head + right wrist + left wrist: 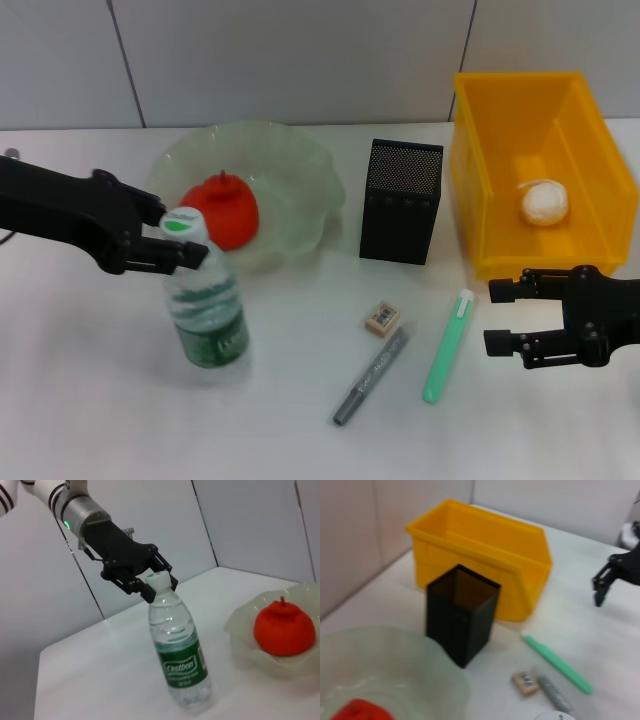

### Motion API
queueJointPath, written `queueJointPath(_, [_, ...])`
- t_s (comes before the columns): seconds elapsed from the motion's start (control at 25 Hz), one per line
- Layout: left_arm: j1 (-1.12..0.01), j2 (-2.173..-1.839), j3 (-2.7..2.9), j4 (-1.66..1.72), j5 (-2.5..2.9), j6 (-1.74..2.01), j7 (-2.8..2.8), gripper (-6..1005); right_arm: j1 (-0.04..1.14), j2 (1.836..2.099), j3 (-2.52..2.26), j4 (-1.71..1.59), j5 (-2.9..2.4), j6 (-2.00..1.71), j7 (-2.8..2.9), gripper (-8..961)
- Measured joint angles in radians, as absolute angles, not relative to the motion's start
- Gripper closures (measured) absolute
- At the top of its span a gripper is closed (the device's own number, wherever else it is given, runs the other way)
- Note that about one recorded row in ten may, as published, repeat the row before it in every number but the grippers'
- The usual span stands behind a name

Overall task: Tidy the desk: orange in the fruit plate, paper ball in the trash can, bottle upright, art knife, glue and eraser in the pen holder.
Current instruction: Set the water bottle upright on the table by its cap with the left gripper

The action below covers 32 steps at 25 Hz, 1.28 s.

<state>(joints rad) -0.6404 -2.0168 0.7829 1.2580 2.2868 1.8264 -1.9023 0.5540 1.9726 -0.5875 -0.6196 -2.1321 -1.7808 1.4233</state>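
Observation:
I should carry on moving my left gripper to the tabletop (147, 312) beside the fruit plate, because the bottle's base (216, 350) faces down and that spot is clear. I should let go once the bottle's base stands flat.
The bottle (208, 310) hangs from my left gripper just above the table at the front left, in front of the fruit plate (300, 170). My left gripper (185, 238) is at its white cap, a finger pressed on either side; the right wrist view shows the same hold on the bottle (180, 655). The orange (222, 208) lies in the plate. The paper ball (544, 202) rests inside the trash can (470, 200). In front of the pen holder (400, 205) lie the eraser (382, 318), the grey art knife (370, 378) and the green glue (447, 347). My right gripper (497, 316) hovers open just right of the glue, holding nothing.
The trash can stands at the back right, the pen holder just left of it and the plate beside that. A wall runs close behind the table. The white tabletop spreads bare along the front edge and at the far left.

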Motion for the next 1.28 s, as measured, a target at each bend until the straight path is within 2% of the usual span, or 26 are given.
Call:
queueJointPath(0.64, [-0.591, -1.988, 0.781, 1.256, 2.303, 1.671, -1.868, 558, 0.557, 1.982, -0.585, -0.618, -2.132, -1.766, 1.426, 148])
queueJointPath(1.28, [-0.579, -1.985, 0.782, 1.252, 2.304, 1.638, -1.872, 558, 0.566, 1.982, -0.575, -0.618, -2.132, -1.766, 1.433, 148])
